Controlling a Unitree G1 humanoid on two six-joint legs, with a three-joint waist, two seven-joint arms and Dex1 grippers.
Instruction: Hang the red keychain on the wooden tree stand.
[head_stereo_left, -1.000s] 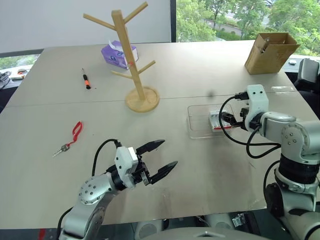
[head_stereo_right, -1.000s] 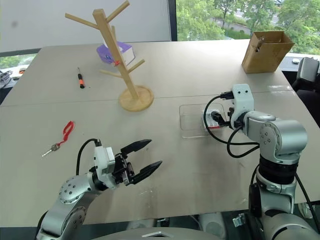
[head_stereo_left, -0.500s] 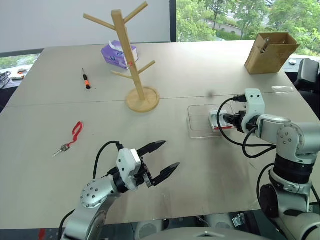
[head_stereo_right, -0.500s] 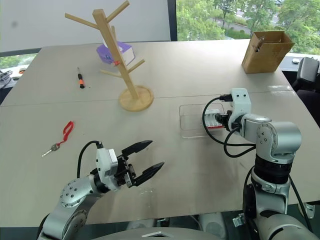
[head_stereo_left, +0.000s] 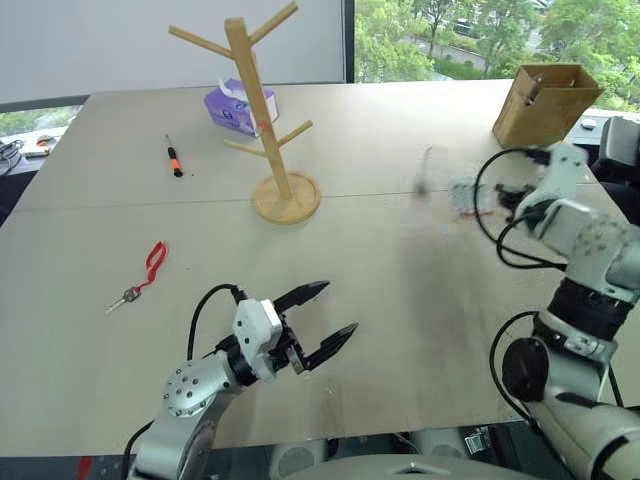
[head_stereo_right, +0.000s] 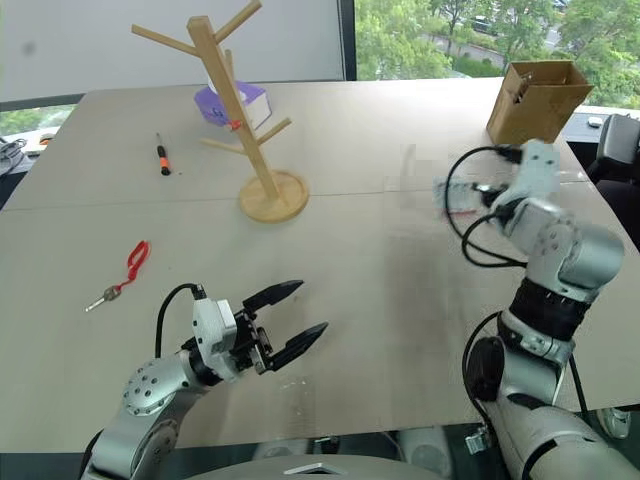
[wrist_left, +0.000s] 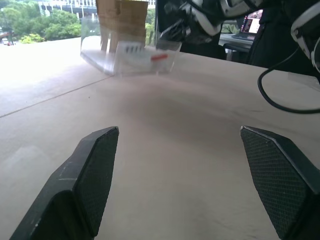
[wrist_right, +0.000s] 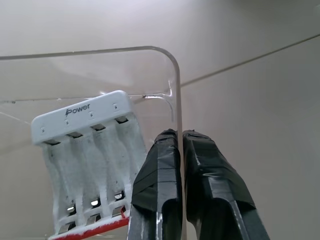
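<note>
The cord curves around a clear gap (head_stereo_left: 156, 256), so when I lift the red keychain (head_stereo_left: 152, 270), its loop should stand up open above my left gripper.
The red keychain (head_stereo_left: 152, 262) lies flat on the table's left side, its small silver key toward the near edge. The wooden tree stand (head_stereo_left: 262, 120) stands upright at the back centre with bare pegs. My left gripper (head_stereo_left: 340, 306) hovers open over the near table, to the right of the keychain and well apart from it; its two fingers (wrist_left: 95, 175) hold nothing. My right gripper (wrist_right: 179, 134) is shut on the wall of a clear plastic tray (wrist_right: 172, 80) that carries a white battery charger (wrist_right: 87, 150). The tray (head_stereo_left: 450, 190) hangs blurred above the table's right side.
A black-and-orange screwdriver (head_stereo_left: 172, 158) lies at the back left. A purple tissue pack (head_stereo_left: 235, 108) sits behind the stand. A brown cardboard box (head_stereo_left: 545, 102) stands at the back right, just beyond the raised tray.
My right gripper shut on the clear tray's wall, then lifted the tray and charger off the table, up and to the right. The left gripper stayed in place, open.
</note>
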